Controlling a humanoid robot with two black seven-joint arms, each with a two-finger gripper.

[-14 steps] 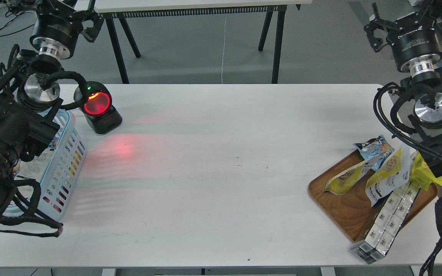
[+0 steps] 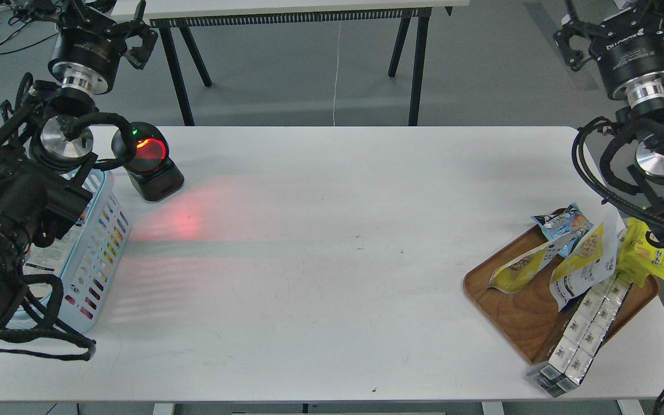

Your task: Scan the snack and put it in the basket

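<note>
The second pouch (image 2: 527,266) will stand upright on its own when I carry it over and put it down, because it has a wide, rounded bottom (image 2: 504,282).
The snack (image 2: 587,260), a white and yellow pouch with a bean picture, leans among other packs on the wooden tray (image 2: 525,323) at the right. A second similar pouch (image 2: 517,268) lies just left of it. The light blue basket (image 2: 98,230) stands at the table's left edge, partly hidden by my left arm, with some packets inside. My left gripper (image 2: 87,20) is raised at the top left, beyond the table, open and empty. My right gripper (image 2: 620,17) is raised at the top right, open and empty, far above the tray.
A black barcode scanner (image 2: 148,162) with a red window stands right of the basket and casts red light on the white table (image 2: 332,276). On the tray lie a pale blue packet (image 2: 562,222), a bright yellow pack (image 2: 646,253) and a long row of white boxes (image 2: 585,331).
</note>
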